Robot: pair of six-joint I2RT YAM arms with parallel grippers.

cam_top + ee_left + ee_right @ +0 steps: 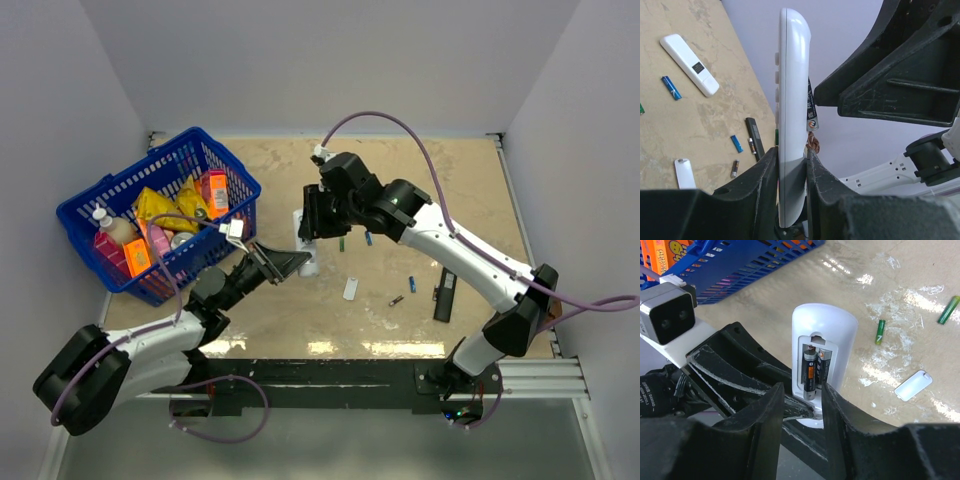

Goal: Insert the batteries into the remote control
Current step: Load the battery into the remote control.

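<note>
One battery's lower end (809, 394) is sticking up out of the remote control's compartment. Next, my right gripper opens, turns in line with the battery (810, 372) and pushes that end in.
My left gripper (292, 262) is shut on the lower end of the slim white remote control (306, 246) and holds it up off the table. In the left wrist view the remote (791, 100) stands edge-on between the fingers (765, 175). In the right wrist view its open compartment faces the camera, with two dark batteries (814, 371) side by side inside. My right gripper (800, 400) is open just above the compartment's lower end, its jaws on either side of the battery ends. Loose green (880, 331), blue (671, 87) and dark (734, 168) batteries lie on the table.
A small white battery cover (350, 288) lies on the table. A black remote (444, 294) lies at the right. A wider white remote with a dark window (690, 65) lies beyond. A blue basket (120, 190) of packets stands at the back left.
</note>
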